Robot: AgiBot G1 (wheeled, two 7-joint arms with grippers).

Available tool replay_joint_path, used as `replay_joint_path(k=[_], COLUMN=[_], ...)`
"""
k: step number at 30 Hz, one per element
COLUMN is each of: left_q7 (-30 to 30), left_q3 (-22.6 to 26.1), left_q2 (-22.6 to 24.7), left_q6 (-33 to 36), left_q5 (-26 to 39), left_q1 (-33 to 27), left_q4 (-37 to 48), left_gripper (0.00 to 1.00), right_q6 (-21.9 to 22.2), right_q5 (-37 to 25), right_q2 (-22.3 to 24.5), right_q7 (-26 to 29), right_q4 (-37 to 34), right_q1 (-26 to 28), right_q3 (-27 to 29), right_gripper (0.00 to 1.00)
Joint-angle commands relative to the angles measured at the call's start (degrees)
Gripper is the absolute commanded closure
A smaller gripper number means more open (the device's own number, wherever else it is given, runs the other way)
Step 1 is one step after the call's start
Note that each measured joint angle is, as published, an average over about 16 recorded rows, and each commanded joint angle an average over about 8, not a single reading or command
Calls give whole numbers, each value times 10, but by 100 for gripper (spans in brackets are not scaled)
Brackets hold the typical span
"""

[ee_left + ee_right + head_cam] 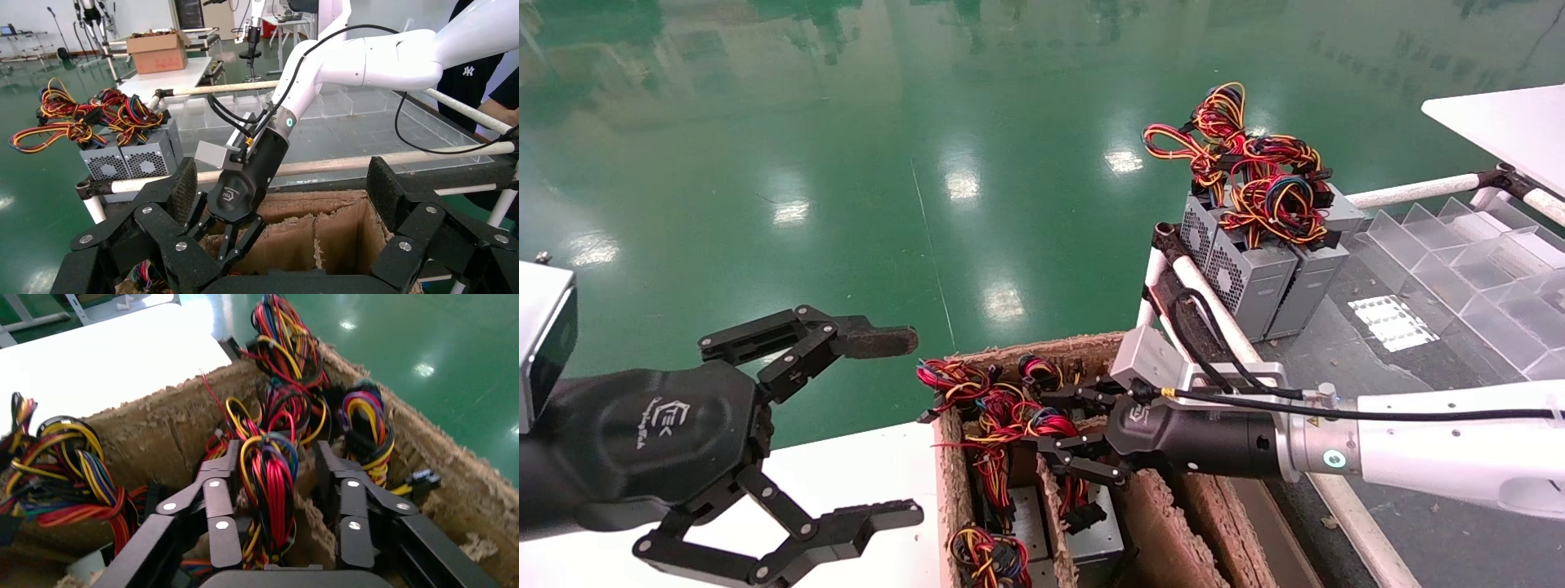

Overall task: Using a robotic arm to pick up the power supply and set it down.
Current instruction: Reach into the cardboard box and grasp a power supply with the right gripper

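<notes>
The wire bundle runs down to grey metal in the box, so I expect the power supply to come along and hang below when the robot lifts the bundle.
My right gripper, on the white robotic arm, reaches down into a cardboard box. It is open, its jaws straddling a red, yellow and black wire bundle and a cardboard divider without pressing on them. That bundle belongs to a power supply whose grey body is hidden in the right wrist view. In the head view, grey metal of a power supply shows lower in the box. My left gripper hangs wide open and empty, left of the box.
Grey power supplies stand upright with tangled wires on the dark table behind the box. A clear divided tray lies to their right. White pipe rails edge the table. A white tabletop lies under my left gripper.
</notes>
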Motion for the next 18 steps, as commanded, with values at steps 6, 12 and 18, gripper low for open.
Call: replay_joint_path(k=[6, 12, 18], left_q7=[0, 0, 0], left_q3=[0, 0, 0], left_q2=[0, 0, 0], left_q6=[0, 0, 0], left_q5=[0, 0, 0], left_q1=[0, 0, 0], left_q4=[0, 0, 0], left_gripper=[0, 0, 0], right_q6=[-4, -12, -25], right_q5=[5, 21, 49], right_q2=[4, 13, 31], right_q7=[-15, -29, -28], right_q4=[-9, -8, 6], right_q1=[-4, -10, -19], right_q3=[3, 13, 29], right_gripper=[100, 100, 100])
